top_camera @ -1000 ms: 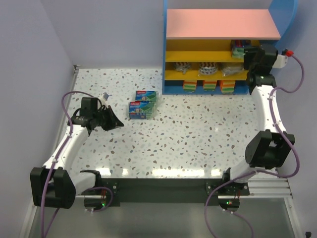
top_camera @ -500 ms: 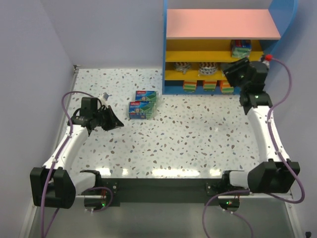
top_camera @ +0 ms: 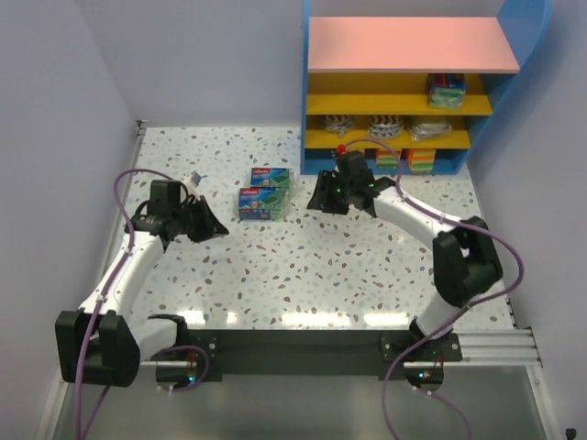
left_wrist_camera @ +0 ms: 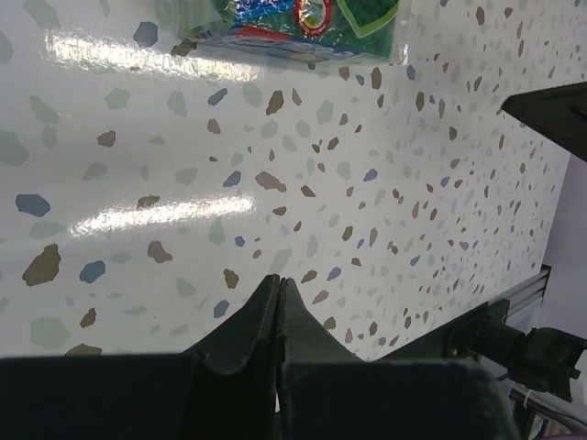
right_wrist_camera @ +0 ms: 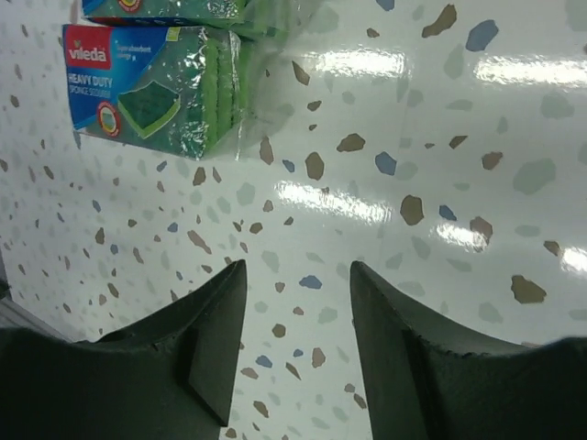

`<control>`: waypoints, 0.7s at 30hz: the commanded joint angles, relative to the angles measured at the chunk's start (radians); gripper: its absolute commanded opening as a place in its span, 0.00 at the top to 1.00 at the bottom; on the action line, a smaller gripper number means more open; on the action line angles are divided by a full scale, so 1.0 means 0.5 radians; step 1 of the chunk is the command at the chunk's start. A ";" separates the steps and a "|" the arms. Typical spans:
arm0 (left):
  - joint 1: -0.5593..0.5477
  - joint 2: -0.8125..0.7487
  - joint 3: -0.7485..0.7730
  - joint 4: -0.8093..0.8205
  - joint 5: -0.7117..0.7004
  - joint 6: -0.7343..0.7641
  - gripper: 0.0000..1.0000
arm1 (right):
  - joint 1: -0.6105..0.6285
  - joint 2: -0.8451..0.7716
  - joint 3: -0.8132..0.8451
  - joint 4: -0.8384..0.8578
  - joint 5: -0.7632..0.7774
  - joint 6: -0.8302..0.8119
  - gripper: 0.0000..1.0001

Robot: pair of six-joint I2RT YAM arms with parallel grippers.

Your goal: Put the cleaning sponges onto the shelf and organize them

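Note:
Loose clear film (top_camera: 286, 204) sticks out beyond the sponges. The nearer sponge pack (top_camera: 261, 203) will come up in one piece by its film when I lift that end of the pack.
Two green-and-blue sponge packs lie side by side on the speckled table, one (top_camera: 271, 178) behind the other (top_camera: 260, 203). My right gripper (top_camera: 317, 202) is open and empty, low over the table just right of them. Its wrist view shows the nearer pack (right_wrist_camera: 156, 87) ahead and to the left of the gripper (right_wrist_camera: 298, 270). My left gripper (top_camera: 220, 229) is shut and empty, left of the packs. Its wrist view shows one pack (left_wrist_camera: 293, 23) at the top edge, far from the gripper (left_wrist_camera: 278, 280). The shelf (top_camera: 404, 57) holds several packs: a green one (top_camera: 446, 90), grey striped ones (top_camera: 385, 126) and orange-yellow-green blocks (top_camera: 419, 159).
The shelf stands at the back right against the wall. Walls close in the left and back sides. The right arm (top_camera: 431, 220) stretches across the table in front of the shelf.
My right arm has swung from the shelf's right end down and left to the table beside the two packs. The left arm has not moved.

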 commanded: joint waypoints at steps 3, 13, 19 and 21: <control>0.015 -0.103 -0.005 -0.062 -0.035 0.036 1.00 | 0.118 0.409 0.464 0.144 -0.059 -0.107 0.46; 0.015 -0.211 -0.033 -0.154 -0.094 0.024 1.00 | 0.241 0.860 0.879 0.160 0.091 -0.018 0.44; 0.015 -0.229 -0.024 -0.200 -0.140 0.039 1.00 | 0.299 0.980 0.950 0.101 0.229 -0.034 0.44; 0.015 -0.229 -0.021 -0.215 -0.146 0.048 1.00 | 0.311 1.001 0.971 0.089 0.282 -0.031 0.45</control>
